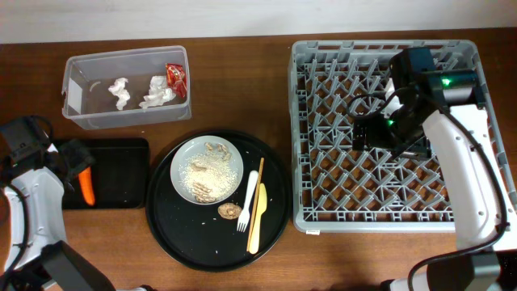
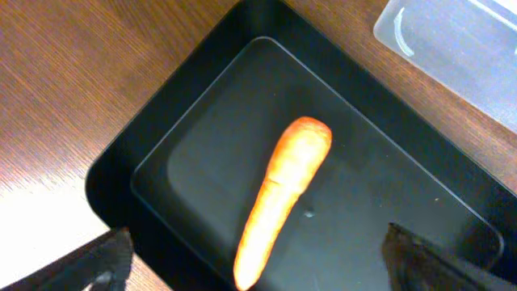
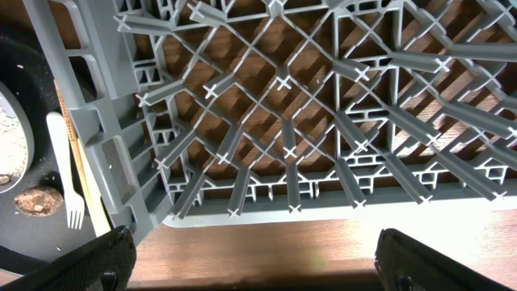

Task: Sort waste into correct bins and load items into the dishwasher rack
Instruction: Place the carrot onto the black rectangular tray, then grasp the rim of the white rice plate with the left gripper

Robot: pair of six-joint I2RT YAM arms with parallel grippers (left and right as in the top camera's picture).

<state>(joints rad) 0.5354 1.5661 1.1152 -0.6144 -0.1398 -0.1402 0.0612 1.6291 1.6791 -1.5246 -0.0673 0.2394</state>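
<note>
The white plate's rim point(image 1: 241, 166) is clear of the white fork, so the robot's left gripper should keep going toward the plate until its fingers are on both sides of the plate's rim.
The orange carrot point(image 1: 87, 187) lies in the shallow black rectangular tray point(image 1: 121, 174). My left gripper point(image 1: 71, 156) is open just above it; in the left wrist view the carrot point(image 2: 283, 194) lies between the spread fingers point(image 2: 254, 257). The clear tub point(image 1: 73, 89) holds two white napkins point(image 1: 121, 90) and the red wrapper point(image 1: 175, 77). The white plate point(image 1: 182, 158) carries rice grains point(image 1: 202, 171). A brown lump point(image 1: 229, 211), a white fork point(image 1: 248, 202) and a pale yellow utensil point(image 1: 257, 218) lie beside it. My right gripper point(image 1: 380, 133) is open and empty over the grey rack point(image 1: 380, 220).
The plate and utensils sit on a large round black tray point(image 1: 275, 202) between the rectangular tray and the rack. The right wrist view shows the rack's pegs point(image 3: 283, 121), the fork point(image 3: 65, 174) and the lump point(image 3: 36, 200). No bowl or cups are in view.
</note>
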